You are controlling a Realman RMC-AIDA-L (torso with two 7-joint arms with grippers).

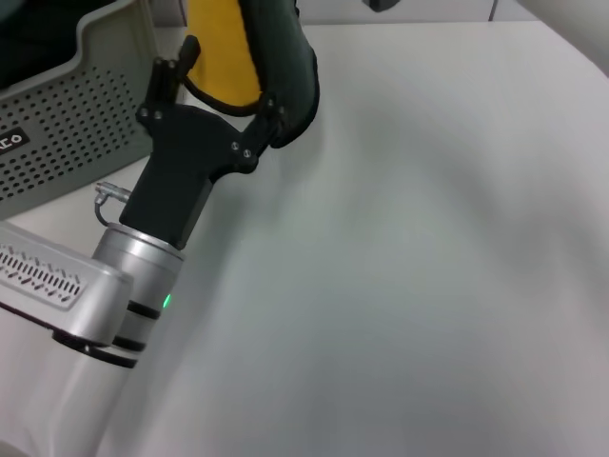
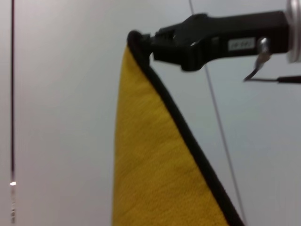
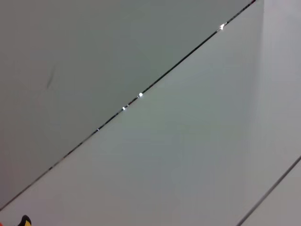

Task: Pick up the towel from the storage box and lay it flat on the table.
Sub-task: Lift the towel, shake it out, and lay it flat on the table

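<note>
The towel's yellow lower edge (image 1: 226, 88) is hanging between my left gripper's spread fingers, so I should keep following it until they close on the black rim (image 1: 226, 108).
The towel (image 1: 249, 52) hangs over the table (image 1: 428, 267), with its yellow side and its dark green side both showing. My right gripper (image 2: 141, 42) is shut on the towel's (image 2: 155, 165) black-edged top corner, as the left wrist view shows. My left gripper (image 1: 226, 84) is low on the hanging towel. Its fingers (image 1: 186, 52) are spread, with the towel's lower edge between them. The storage box (image 1: 67, 124) stands at the far left, beside the left arm. A yellow tip of the towel (image 3: 24, 221) shows in the right wrist view.
The box carries a small black label (image 1: 11, 141) on its perforated wall. My left arm's silver wrist (image 1: 133, 276) crosses the near left of the table. A dark part (image 1: 383, 5) shows at the top edge of the head view.
</note>
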